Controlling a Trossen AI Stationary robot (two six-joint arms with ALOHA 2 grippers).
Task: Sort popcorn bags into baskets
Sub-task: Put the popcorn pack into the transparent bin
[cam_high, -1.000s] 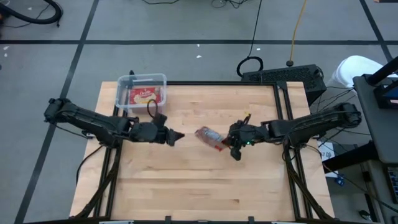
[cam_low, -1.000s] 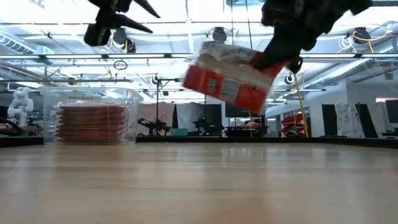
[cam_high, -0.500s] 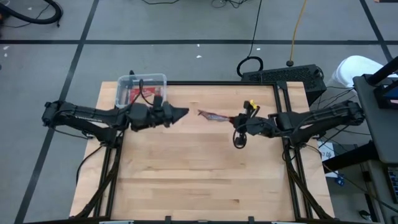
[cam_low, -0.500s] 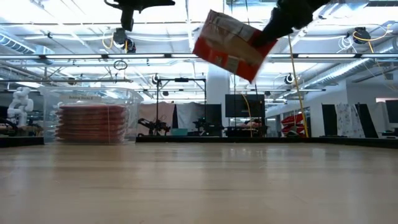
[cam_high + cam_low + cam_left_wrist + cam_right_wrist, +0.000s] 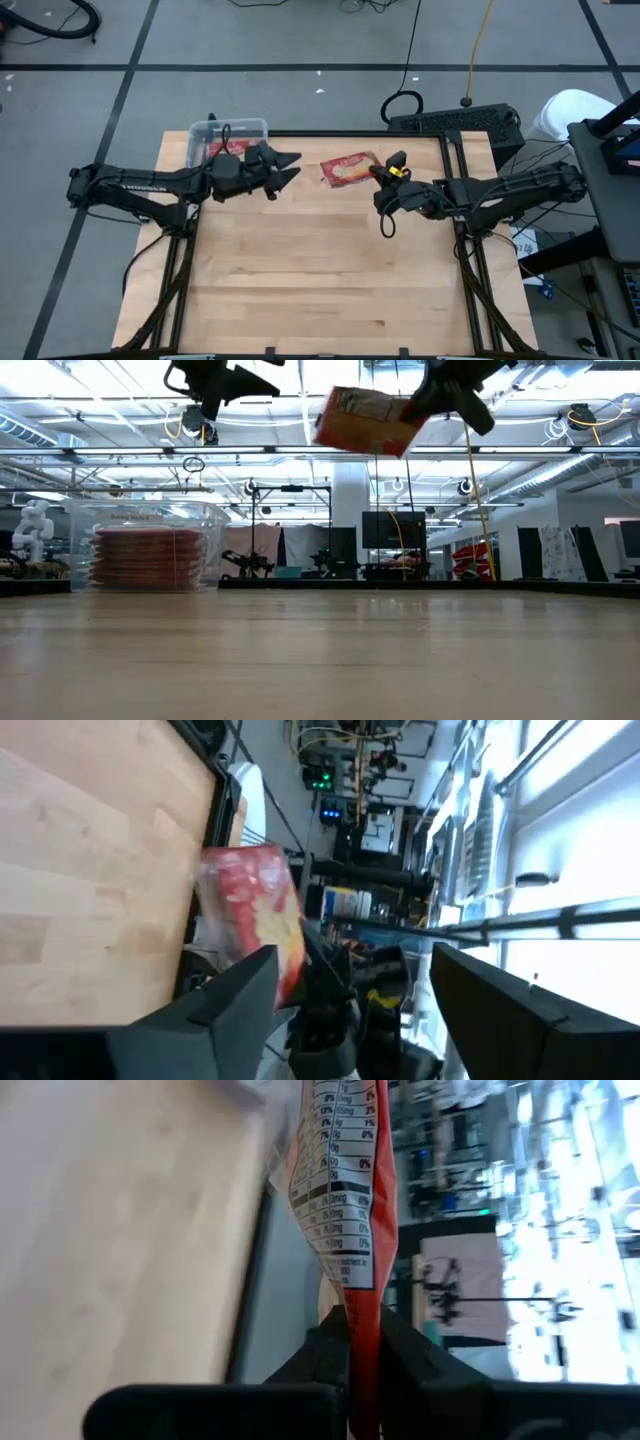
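Observation:
The clear basket point(image 5: 226, 143) is far across from my right gripper, so my left gripper should grab the red popcorn bag's loose end point(image 5: 331, 172) and bring the bag over.
A red popcorn bag point(image 5: 348, 168) with a yellow picture hangs in the air over the table's far middle, held by my right gripper point(image 5: 377, 171), which is shut on it. In the low view the bag point(image 5: 362, 420) floats high above the wood. My left gripper point(image 5: 292, 168) is open, just left of the bag and pointing at it, with a small gap between. In its wrist view the bag point(image 5: 250, 910) shows ahead of the spread fingers. The clear basket point(image 5: 228, 138) stands on the table's far left corner, holding a stack of red bags point(image 5: 147, 557). My right gripper pinches the bag's right-hand end point(image 5: 358, 1295) between its two fingers point(image 5: 325, 1350), coming level from the table's right. The bag is lifted clear and sticks out from the fingers toward the left gripper, lying roughly level with its red picture face up.
The left arm point(image 5: 140, 185) reaches across in front of the basket. A black box point(image 5: 455, 122) and cables lie beyond the table's far right edge. Bare wood point(image 5: 320, 270) spreads over the middle and near half of the table.
My right gripper has risen and moved toward the far edge with the bag, turning it from tilted, through edge-on, to picture face up. My left gripper has also lifted and swung toward the far edge, staying open and pointed at the bag.

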